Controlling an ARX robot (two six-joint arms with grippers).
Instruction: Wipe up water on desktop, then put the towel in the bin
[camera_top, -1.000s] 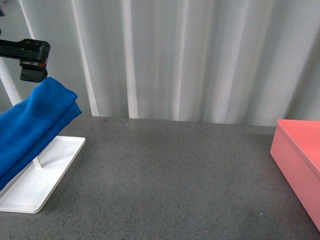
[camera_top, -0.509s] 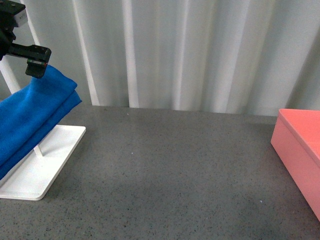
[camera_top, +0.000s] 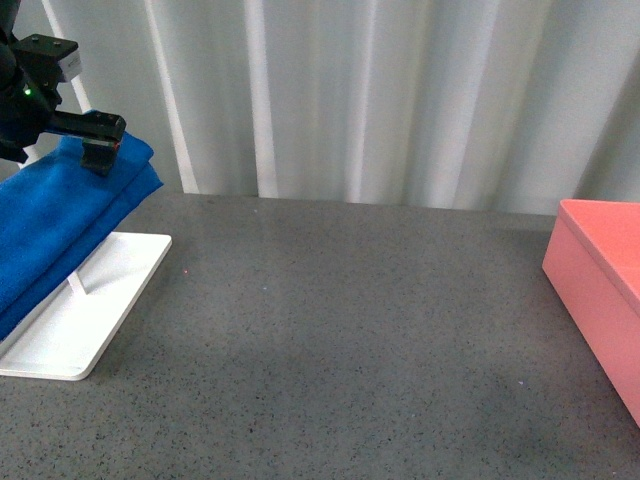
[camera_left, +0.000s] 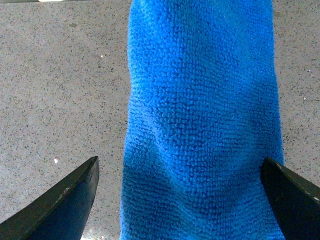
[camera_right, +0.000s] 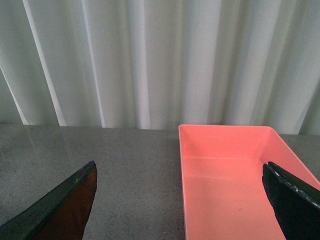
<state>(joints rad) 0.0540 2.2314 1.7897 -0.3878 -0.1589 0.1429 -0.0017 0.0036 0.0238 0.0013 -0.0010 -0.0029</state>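
The towel (camera_top: 72, 218) stays in a straight slant above the thin post (camera_top: 77, 284), so I expect slanting bars to be hidden under it when I lift the towel.
The bright blue towel (camera_top: 60, 215) hangs folded over a rail above the white tray at the far left of the dark grey speckled desktop (camera_top: 340, 330). My left gripper (camera_top: 95, 150) is open, right above the towel's upper end. In the left wrist view the towel (camera_left: 200, 125) lies between the two spread fingers, the right one of which touches it. The salmon-pink bin (camera_top: 600, 300) stands at the right edge. In the right wrist view the bin (camera_right: 235, 185) is empty and my right gripper (camera_right: 182, 207) is open, pointing towards it. No water shows on the desktop.
A flat white tray (camera_top: 80, 320) with a thin post stands under the towel at the left. A white pleated curtain (camera_top: 350, 100) closes off the back of the desktop.
My left gripper has moved right and down onto the towel's upper end. The towel's top edge sits as high above the tray as before.
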